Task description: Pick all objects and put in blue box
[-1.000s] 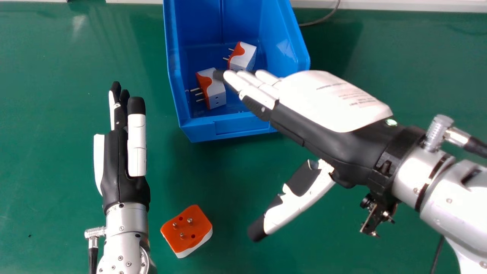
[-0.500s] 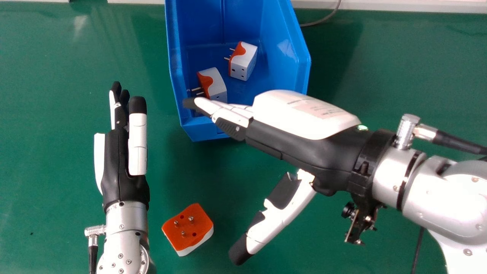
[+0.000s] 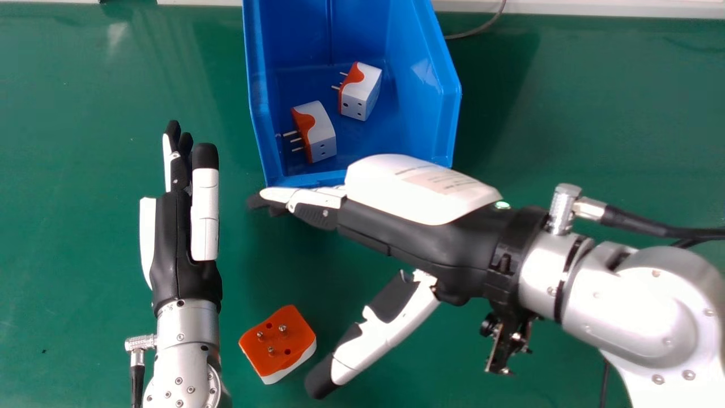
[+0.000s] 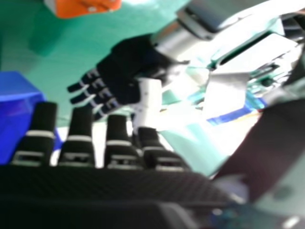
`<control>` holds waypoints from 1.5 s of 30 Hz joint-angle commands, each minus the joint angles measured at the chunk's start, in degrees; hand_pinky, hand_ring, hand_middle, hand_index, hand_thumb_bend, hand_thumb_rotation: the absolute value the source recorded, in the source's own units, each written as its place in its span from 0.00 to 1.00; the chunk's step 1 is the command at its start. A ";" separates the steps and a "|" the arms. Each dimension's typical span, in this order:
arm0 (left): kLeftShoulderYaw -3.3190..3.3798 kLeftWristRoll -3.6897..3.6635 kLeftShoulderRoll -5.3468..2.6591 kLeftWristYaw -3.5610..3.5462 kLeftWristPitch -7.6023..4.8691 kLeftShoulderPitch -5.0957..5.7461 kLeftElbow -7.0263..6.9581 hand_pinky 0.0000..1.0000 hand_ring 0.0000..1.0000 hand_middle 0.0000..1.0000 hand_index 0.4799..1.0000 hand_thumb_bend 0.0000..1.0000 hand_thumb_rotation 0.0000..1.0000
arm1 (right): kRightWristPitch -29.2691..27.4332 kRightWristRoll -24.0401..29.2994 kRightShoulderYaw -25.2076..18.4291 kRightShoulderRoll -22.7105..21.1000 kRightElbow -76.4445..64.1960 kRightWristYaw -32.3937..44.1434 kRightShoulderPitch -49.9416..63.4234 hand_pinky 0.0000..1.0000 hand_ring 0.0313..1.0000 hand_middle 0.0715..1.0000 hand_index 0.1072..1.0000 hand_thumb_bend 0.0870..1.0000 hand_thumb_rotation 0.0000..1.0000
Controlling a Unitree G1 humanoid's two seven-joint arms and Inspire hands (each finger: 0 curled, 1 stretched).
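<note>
My gripper will drop the pins-up adapter [image 3: 278,343] into the blue box, and the adapter should tip onto its side, because the adapters inside the box lie with pins sideways [image 3: 295,140].
In the head view my right hand [image 3: 419,226] is open over the near edge of the blue box [image 3: 450,113], its thumb pointing down toward the robot, close to the orange and white adapter [image 3: 278,343] on the table. That adapter lies with its pins up. Two more adapters, a nearer one [image 3: 321,131] and a farther one [image 3: 361,93], lie inside the box. My left hand [image 3: 178,243] is open left of the box, holding nothing. In the right hand view, fingertips of my right hand [image 4: 81,129] are straight, with the adapter [image 4: 86,5] and box [image 4: 16,109] in sight.
The green table [image 3: 73,255] surrounds the box. A grey cable [image 3: 481,27] lies behind the box at the right, near a pale ledge [image 3: 566,7] along the far edge. The left forearm [image 3: 184,357] stands left of the loose adapter.
My right hand has moved left and toward the robot, from over the box's inside to its near edge, its thumb now closer to the loose adapter. The left hand has stayed still.
</note>
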 commanded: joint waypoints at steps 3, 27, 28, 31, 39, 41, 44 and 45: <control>0.03 0.24 -0.01 0.14 -1.73 -0.60 -0.56 1.00 1.00 1.00 1.00 0.88 1.00 | -3.06 -1.59 1.05 1.42 1.62 -4.46 1.29 0.78 0.84 0.87 0.88 0.68 0.47; -0.47 0.53 0.04 0.31 -0.93 0.36 -2.21 1.00 1.00 1.00 1.00 0.85 1.00 | -10.07 -5.09 5.86 5.34 13.35 -12.35 3.98 0.67 0.82 0.85 0.84 0.77 0.34; -0.48 0.51 0.14 0.18 -0.87 0.39 -2.28 1.00 1.00 1.00 1.00 0.85 1.00 | -9.94 -5.34 6.05 5.44 13.51 -12.15 3.96 0.67 0.83 0.86 0.84 0.78 0.34; -0.35 0.26 0.09 0.09 -0.78 0.34 -2.25 1.00 1.00 1.00 1.00 0.86 1.00 | -10.58 -5.89 6.55 5.76 14.53 -12.52 4.13 0.67 0.83 0.86 0.84 0.78 0.34; -0.16 0.33 0.21 0.21 -0.85 0.19 -2.04 1.00 1.00 1.00 1.00 0.87 1.00 | -14.15 -7.37 8.24 5.92 18.08 -14.91 4.09 0.67 0.84 0.86 0.85 0.78 0.33; -0.13 0.50 0.16 0.47 -0.80 0.16 -2.05 1.00 1.00 1.00 1.00 0.87 1.00 | -15.18 -7.62 8.70 5.95 19.00 -15.43 4.17 0.67 0.83 0.86 0.85 0.78 0.32; -0.16 0.11 0.15 0.14 -0.89 0.18 -2.11 1.00 1.00 1.00 1.00 0.87 1.00 | -17.02 -7.58 9.08 5.97 20.34 -16.44 4.46 0.67 0.83 0.86 0.85 0.78 0.31; -0.19 0.16 0.16 0.14 -0.86 0.22 -2.17 1.00 1.00 1.00 1.00 0.87 1.00 | -17.53 -7.57 9.19 6.01 20.77 -16.81 4.58 0.67 0.83 0.86 0.85 0.78 0.31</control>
